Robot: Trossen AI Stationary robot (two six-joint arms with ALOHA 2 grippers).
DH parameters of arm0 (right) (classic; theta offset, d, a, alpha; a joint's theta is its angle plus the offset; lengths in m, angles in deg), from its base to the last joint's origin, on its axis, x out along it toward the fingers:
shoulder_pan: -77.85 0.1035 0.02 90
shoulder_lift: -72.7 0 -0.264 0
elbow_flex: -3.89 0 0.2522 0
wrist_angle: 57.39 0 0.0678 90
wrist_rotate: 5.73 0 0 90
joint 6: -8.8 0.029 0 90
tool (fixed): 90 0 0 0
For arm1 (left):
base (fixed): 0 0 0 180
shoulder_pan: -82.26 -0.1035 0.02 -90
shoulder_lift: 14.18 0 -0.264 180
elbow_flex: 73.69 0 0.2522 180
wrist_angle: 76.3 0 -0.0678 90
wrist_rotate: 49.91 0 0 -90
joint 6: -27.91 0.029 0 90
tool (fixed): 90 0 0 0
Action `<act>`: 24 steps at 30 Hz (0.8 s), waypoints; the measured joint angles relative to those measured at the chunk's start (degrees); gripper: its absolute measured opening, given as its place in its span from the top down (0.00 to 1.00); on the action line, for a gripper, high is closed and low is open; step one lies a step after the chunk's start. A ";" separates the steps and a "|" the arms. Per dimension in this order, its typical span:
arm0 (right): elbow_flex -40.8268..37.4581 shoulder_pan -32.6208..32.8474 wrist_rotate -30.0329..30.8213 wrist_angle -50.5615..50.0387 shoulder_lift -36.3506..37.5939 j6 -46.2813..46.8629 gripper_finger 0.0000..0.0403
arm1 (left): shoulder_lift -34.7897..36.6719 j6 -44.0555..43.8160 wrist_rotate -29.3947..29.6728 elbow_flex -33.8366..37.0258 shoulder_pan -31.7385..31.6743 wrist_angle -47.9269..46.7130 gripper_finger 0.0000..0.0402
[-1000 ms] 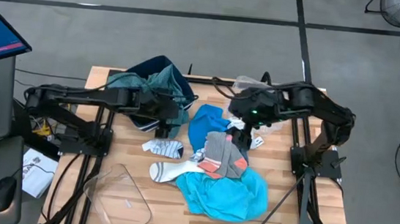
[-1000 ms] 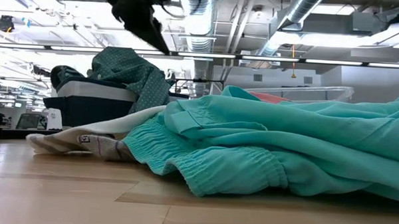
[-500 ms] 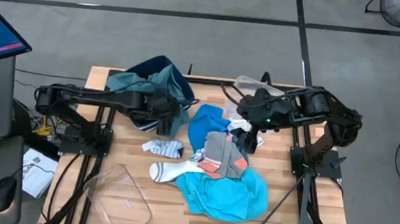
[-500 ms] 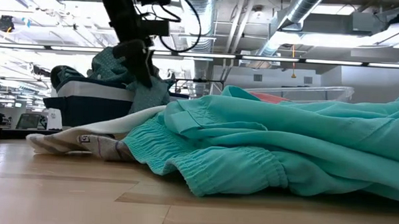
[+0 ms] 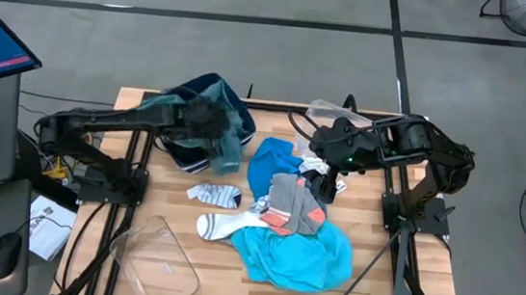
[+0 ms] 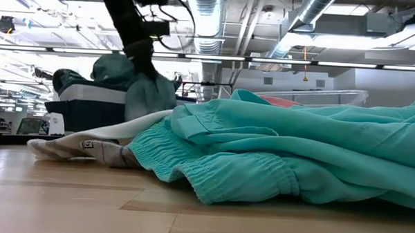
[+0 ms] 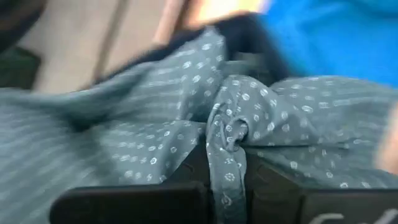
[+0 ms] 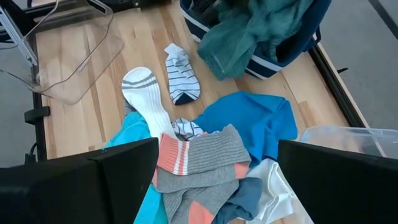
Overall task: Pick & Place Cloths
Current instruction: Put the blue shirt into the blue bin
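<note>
A flap of the teal-green patterned shirt (image 5: 228,163) is hanging outside the dark blue bin's rim. Next, I pull the shirt's fold back over the bin (image 5: 214,96) with my left gripper and tuck it inside.
The teal-green patterned shirt (image 5: 211,104) lies heaped in the dark blue bin (image 5: 177,151) at the table's far left, and my left gripper (image 5: 214,131) is shut on it above the bin's right corner. The other cloths lie piled mid-table: a bright blue top (image 5: 271,160), grey-and-coral socks (image 5: 291,204), a turquoise top (image 5: 296,255), a white sock (image 5: 222,224) and a striped sock (image 5: 215,196). My right gripper (image 8: 214,165) hangs open, high over the pile's far right, touching nothing. My left gripper pinches a bunched fold of the shirt (image 7: 227,134) between its two fingers, several layers gathered together. The fingers slant down from the table's left. A flap of the shirt (image 6: 151,94) hangs below the fingers, beside the bin, while the rest stays in the bin.
A clear plastic tub (image 5: 160,259) lies on the table's near left and another (image 5: 329,110) stands at the far right, behind the right arm. Bare wood shows at the near edge and between the bin and the pile.
My left gripper has swung toward the table's far edge onto the shirt and shut on it. The flap of the shirt hangs below the fingers over the bin's right corner, where it already hung before. The rest of the shirt has stayed in the bin.
</note>
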 joint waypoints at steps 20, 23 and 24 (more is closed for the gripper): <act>0.00 0.00 1.46 2.80 0.00 0.77 0.20 | 15.43 -17.37 -1.20 14.57 -21.35 6.19 1.00; 0.00 0.00 1.51 2.80 0.00 0.79 0.20 | 12.69 -21.60 -5.90 20.46 -20.71 8.23 1.00; 0.00 0.00 1.55 2.82 0.00 0.81 0.20 | 11.51 -22.89 -7.62 22.19 -20.37 9.17 1.00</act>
